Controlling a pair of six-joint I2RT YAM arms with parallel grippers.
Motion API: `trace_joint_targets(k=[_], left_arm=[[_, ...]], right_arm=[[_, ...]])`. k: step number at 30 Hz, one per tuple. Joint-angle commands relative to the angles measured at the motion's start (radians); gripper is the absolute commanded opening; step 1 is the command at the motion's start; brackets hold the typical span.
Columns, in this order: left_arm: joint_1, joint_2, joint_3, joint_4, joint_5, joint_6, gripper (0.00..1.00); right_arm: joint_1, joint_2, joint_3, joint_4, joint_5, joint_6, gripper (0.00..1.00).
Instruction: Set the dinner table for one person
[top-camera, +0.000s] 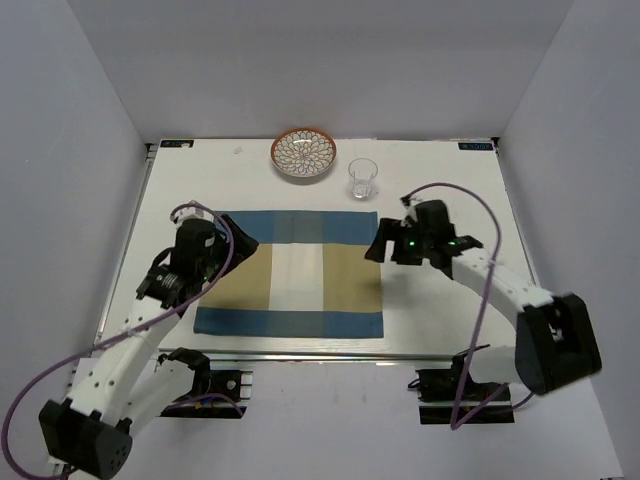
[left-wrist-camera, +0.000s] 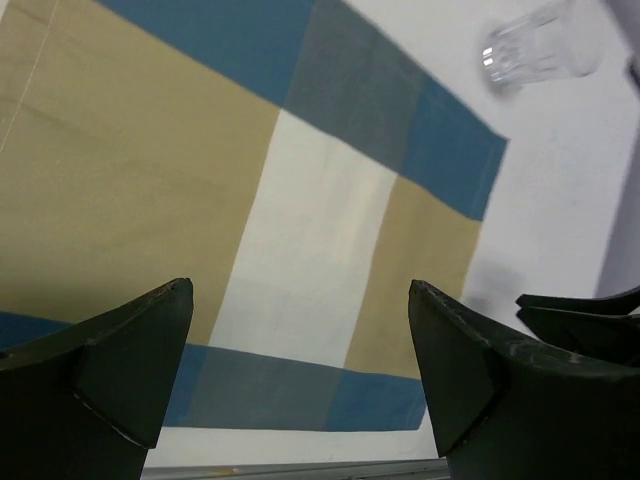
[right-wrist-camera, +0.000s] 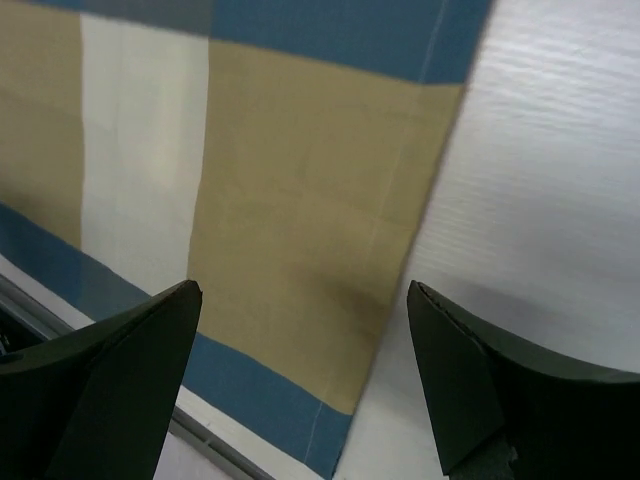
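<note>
The placemat (top-camera: 297, 277) is off the middle of the table, toward my left gripper. My right gripper should press down on the tan end (top-camera: 352, 277) beside it and pull the placemat over.
The dinner table (top-camera: 450, 200) is a white tabletop with metal edge rails. A blue, tan and white striped placemat (top-camera: 290, 272) lies flat on it at the middle. A patterned orange-rimmed bowl (top-camera: 303, 154) and a clear glass (top-camera: 362, 178) stand at the far edge. My left gripper (top-camera: 237, 242) is open and empty over the placemat's left end; the left wrist view shows the placemat (left-wrist-camera: 320, 220) and the glass (left-wrist-camera: 540, 50) between and beyond its open jaws (left-wrist-camera: 300, 370). My right gripper (top-camera: 380, 250) is open and empty over the placemat's right edge (right-wrist-camera: 300, 200).
White walls enclose the table on three sides. The metal front rail (top-camera: 300, 355) runs along the near edge and also shows in the right wrist view (right-wrist-camera: 200, 440). The right gripper's dark fingers (left-wrist-camera: 585, 320) show at the right of the left wrist view.
</note>
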Motion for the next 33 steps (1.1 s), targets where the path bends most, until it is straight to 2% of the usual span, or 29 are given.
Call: trace_joint_targets(k=[1,3,5,10,12,20,25,33], left_arm=[[0.0,0.135,0.061,-0.029,0.019,0.014,0.98],[0.0,0.221,0.087,-0.035,0.025,0.006,0.98],[0.0,0.249,0.093,-0.036,0.034,-0.004,0.98],[-0.009,0.225,0.084,-0.033,0.034,-0.014,0.98],[-0.009,0.216,0.092,-0.056,0.024,-0.007,0.98],[-0.009,0.188,0.076,-0.072,0.008,0.014,0.98],[-0.009,0.193,0.053,-0.058,0.019,0.028,0.98],[-0.009,0.208,0.043,-0.047,0.018,0.039,0.98]], right_arm=[[0.114,0.136,0.088,0.044,-0.028,0.002,0.89],[0.187,0.302,0.167,0.025,-0.013,-0.004,0.89],[0.227,0.36,0.199,0.031,-0.004,0.008,0.89],[0.252,0.508,0.245,-0.054,0.18,0.135,0.89],[0.244,0.54,0.244,-0.108,0.304,0.174,0.89],[0.194,0.562,0.202,-0.194,0.499,0.126,0.89],[0.145,0.539,0.215,-0.248,0.553,0.047,0.89],[0.086,0.496,0.206,-0.265,0.53,-0.001,0.89]])
